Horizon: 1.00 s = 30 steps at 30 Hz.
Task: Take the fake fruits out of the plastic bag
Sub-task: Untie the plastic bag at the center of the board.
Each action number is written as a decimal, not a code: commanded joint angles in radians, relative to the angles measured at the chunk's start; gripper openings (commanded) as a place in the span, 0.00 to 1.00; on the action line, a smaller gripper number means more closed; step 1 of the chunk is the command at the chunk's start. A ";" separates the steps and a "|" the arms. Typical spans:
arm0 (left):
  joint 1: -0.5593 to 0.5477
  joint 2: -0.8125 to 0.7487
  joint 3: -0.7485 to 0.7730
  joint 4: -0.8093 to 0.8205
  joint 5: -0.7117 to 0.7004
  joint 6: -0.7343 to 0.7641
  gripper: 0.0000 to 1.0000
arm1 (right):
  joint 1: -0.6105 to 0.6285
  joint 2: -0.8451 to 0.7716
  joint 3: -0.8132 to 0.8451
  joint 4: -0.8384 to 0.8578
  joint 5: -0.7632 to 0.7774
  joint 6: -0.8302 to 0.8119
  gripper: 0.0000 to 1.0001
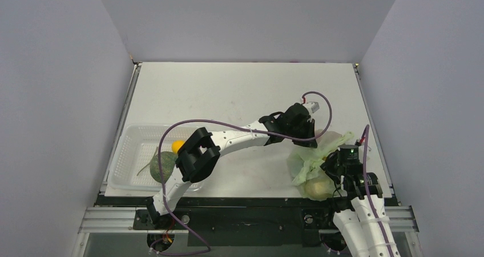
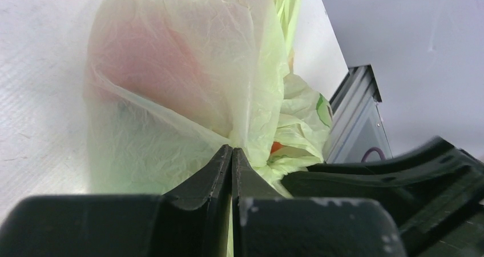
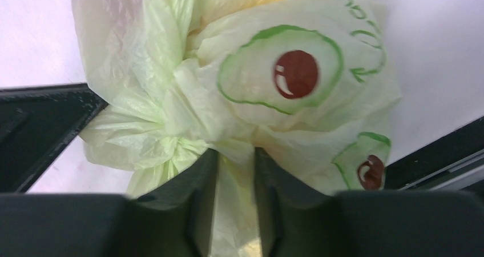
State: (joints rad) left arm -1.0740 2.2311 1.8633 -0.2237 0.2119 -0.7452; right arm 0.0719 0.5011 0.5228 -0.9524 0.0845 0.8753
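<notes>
My right gripper should pull its fold (image 3: 233, 136) away from my left gripper to spread the bag, because the bag's folds (image 1: 313, 163) are lying bunched up over the fruits.
The pale yellow-green plastic bag (image 1: 311, 161) lies crumpled at the table's near right. My left gripper (image 1: 305, 136) is at its far side, shut on a thin fold of bag film (image 2: 171, 108). A red fruit (image 2: 145, 57) shows blurred through the film, and an orange bit (image 2: 275, 147) shows between folds. My right gripper (image 1: 334, 169) is at the bag's near right side, shut on a bunched fold of the bag (image 3: 200, 97), which bears avocado prints. A yellowish fruit (image 1: 317, 188) bulges through the bag's near end.
A clear white latticed basket (image 1: 128, 154) stands at the near left, holding a yellow fruit (image 1: 178, 145) and a dark green item (image 1: 162, 167). The left arm stretches across the table's middle. The table's right edge and rail (image 2: 357, 114) lie close to the bag.
</notes>
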 commanded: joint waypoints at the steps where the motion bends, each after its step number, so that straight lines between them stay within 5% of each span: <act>1: 0.009 -0.040 -0.005 0.015 -0.113 -0.017 0.00 | -0.010 -0.126 -0.007 -0.052 0.179 0.184 0.14; 3: 0.009 -0.048 -0.020 0.017 -0.143 -0.030 0.00 | -0.009 -0.170 0.000 -0.065 0.228 0.230 0.00; 10: 0.012 -0.081 -0.077 0.037 -0.188 -0.049 0.00 | -0.008 -0.199 0.249 -0.322 0.510 0.263 0.00; 16: 0.019 -0.083 -0.090 0.067 -0.161 -0.053 0.00 | 0.012 -0.332 0.379 -0.495 0.508 0.309 0.00; 22: 0.032 -0.094 -0.114 0.119 -0.087 -0.066 0.00 | 0.166 -0.451 0.322 -0.430 0.536 0.353 0.02; 23: 0.031 -0.093 -0.112 0.121 -0.077 -0.066 0.00 | 0.187 -0.442 0.305 -0.369 0.499 0.335 0.08; 26: 0.029 -0.090 -0.113 0.144 -0.030 -0.072 0.00 | 0.279 -0.335 0.269 -0.291 0.440 0.259 0.49; 30: 0.029 -0.092 -0.115 0.165 0.008 -0.077 0.00 | 0.305 -0.132 0.277 -0.255 0.355 0.117 0.79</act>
State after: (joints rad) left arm -1.0401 2.1845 1.7451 -0.1364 0.1596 -0.8108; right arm 0.3576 0.1806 0.8021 -1.3148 0.5209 1.1431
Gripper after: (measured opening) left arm 0.003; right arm 0.682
